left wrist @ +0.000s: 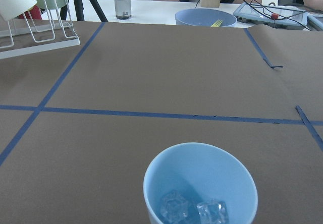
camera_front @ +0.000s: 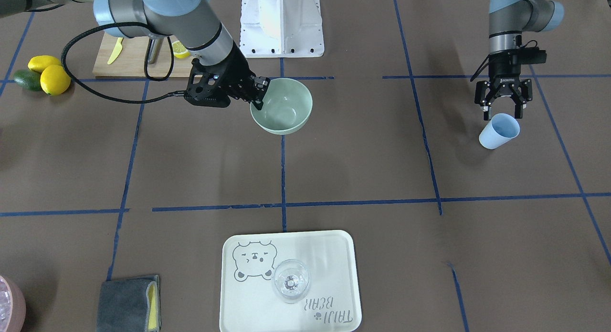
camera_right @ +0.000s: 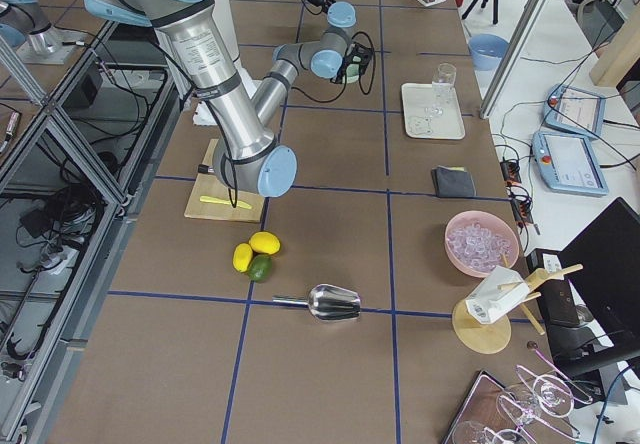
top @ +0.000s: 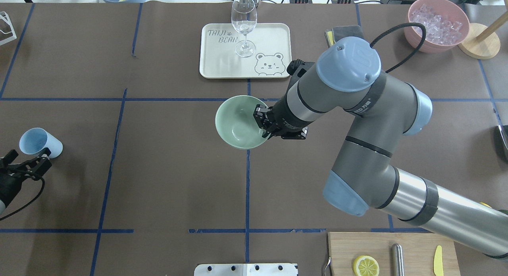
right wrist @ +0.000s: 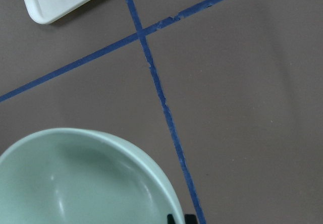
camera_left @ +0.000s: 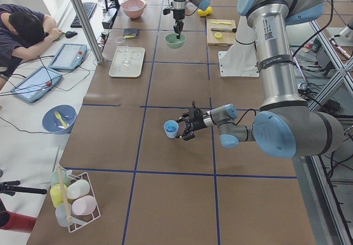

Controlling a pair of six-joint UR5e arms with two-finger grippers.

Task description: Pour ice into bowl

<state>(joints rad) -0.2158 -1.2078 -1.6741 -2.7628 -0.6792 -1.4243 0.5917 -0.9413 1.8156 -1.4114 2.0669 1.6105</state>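
The light blue cup [camera_front: 499, 131] will empty completely when I pour, because clear ice cubes [left wrist: 212, 212] lie separate and at odd angles inside it.
The pale mint-green bowl [camera_front: 286, 108] is at the table's middle, a little tilted; it also shows in the overhead view [top: 236, 127] and the right wrist view [right wrist: 75, 178]. My right gripper [camera_front: 261, 91] is shut on its rim, one finger inside and one outside. A light blue cup [camera_front: 499, 130] stands at my left and holds a few clear ice cubes [left wrist: 194, 211]. My left gripper [camera_front: 501, 113] is open right behind the cup, fingers about as wide apart as the cup. The bowl holds no ice.
A pink container [top: 436, 22] full of ice stands far right. A cream tray [top: 222, 66] carries a wine glass [top: 243, 26]. A cutting board [top: 416, 244] bears a lemon slice and a knife. Lemons [camera_front: 47, 74], a cloth [camera_front: 129, 303] and a metal scoop [camera_right: 330, 304] lie around.
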